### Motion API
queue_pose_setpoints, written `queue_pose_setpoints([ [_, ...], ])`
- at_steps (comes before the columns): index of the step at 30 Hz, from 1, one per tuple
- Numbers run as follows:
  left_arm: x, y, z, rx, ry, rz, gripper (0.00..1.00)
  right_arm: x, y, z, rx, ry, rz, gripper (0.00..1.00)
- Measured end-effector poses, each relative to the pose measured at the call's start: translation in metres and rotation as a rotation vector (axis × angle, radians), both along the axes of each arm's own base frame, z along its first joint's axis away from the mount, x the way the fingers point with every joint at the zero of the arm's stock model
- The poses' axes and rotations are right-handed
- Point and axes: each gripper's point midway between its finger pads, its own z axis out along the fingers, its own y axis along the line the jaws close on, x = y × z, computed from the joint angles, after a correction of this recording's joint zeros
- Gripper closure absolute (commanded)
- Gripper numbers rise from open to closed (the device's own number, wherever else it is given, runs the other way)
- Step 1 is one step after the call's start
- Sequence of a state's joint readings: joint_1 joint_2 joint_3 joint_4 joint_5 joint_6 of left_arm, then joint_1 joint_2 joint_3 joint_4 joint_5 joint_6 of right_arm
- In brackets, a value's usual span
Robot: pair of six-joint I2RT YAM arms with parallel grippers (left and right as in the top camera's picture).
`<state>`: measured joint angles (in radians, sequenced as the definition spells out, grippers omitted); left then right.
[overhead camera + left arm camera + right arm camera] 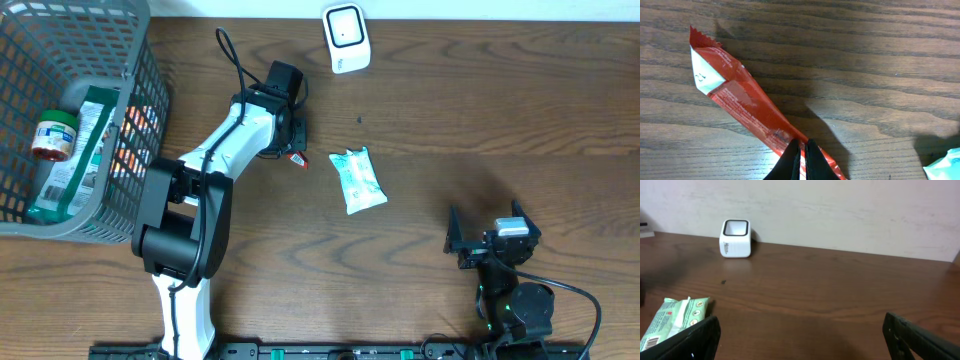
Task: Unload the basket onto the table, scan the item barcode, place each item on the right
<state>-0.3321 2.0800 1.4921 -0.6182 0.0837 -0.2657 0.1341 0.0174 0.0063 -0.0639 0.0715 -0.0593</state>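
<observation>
The red snack wrapper (751,103) lies at a slant across the left gripper's closed fingers, so the robot should turn the wrapper straight, then open the left gripper and take the wrapper by its long edges (774,111).
My left gripper (802,146) is shut and empty above a long red snack wrapper (745,102) that has a white triangular flap at its far end. The wrapper slants over the wooden table and throws a shadow on it. From overhead, only its red tip (297,157) shows beneath the left gripper (290,140). The white barcode scanner (345,38) stands at the table's back edge, to the right of that arm, and also appears in the right wrist view (735,238). My right gripper (490,238) rests near the front right, open and empty (800,335).
A pale green and white packet (357,180) lies flat mid-table, just right of the left gripper, also seen from the right wrist (672,320). A grey plastic basket (140,150) at the far left holds a small bottle (52,135) and a green pack (75,165).
</observation>
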Motion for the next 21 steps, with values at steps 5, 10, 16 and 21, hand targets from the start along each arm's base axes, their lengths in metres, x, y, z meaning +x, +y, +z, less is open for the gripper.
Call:
queue_pose_setpoints([
  [5,0.002,-0.004,-0.011,-0.013,0.010,0.008,0.92,0.000,0.000,0.000,0.000,0.000,0.000,0.01],
  [10,0.007,-0.009,-0.021,-0.025,0.005,0.010,0.92,0.000,0.000,0.000,0.000,0.000,0.000,0.01],
  [16,0.008,-0.011,-0.021,-0.025,0.001,0.006,0.93,0.000,0.000,0.000,0.000,0.000,0.000,0.01],
  [21,-0.003,-0.004,-0.013,0.003,0.031,0.015,0.93,0.000,0.000,0.000,0.000,0.000,0.000,0.01],
])
